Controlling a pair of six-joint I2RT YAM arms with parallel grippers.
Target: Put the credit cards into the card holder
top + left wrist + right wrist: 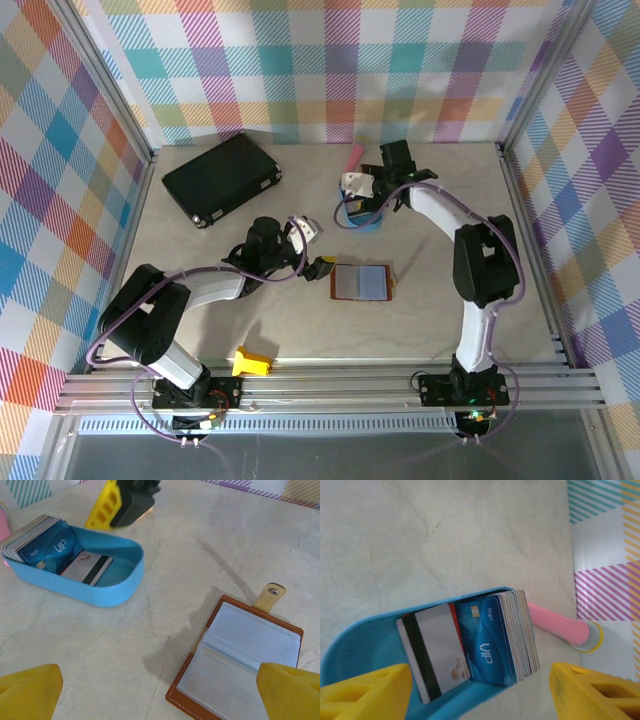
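The blue VIP card (484, 641) faces out, its thin way aligned with my right gripper's open fingers, so I keep descending until they close on the card's edge (506, 641).
The credit cards (512, 632) stand as a stack on edge in a blue oval tray (355, 645), a blue VIP card (55, 547) facing out. One white card with a black stripe (435, 650) leans beside them. My right gripper (480, 695) hangs open just over the tray, its yellow fingers (365, 692) apart on either side of the stack, touching nothing. The card holder (362, 283) lies open on the table, brown with a grey-blue lining (240, 655). Beside its left edge, my left gripper (160, 695) is open and empty.
A large black case (222, 178) lies at the back left. A pink microphone (560, 625) rests behind the tray (370, 224). A yellow plastic piece (252, 361) sits near the front rail. Checked walls close in the table.
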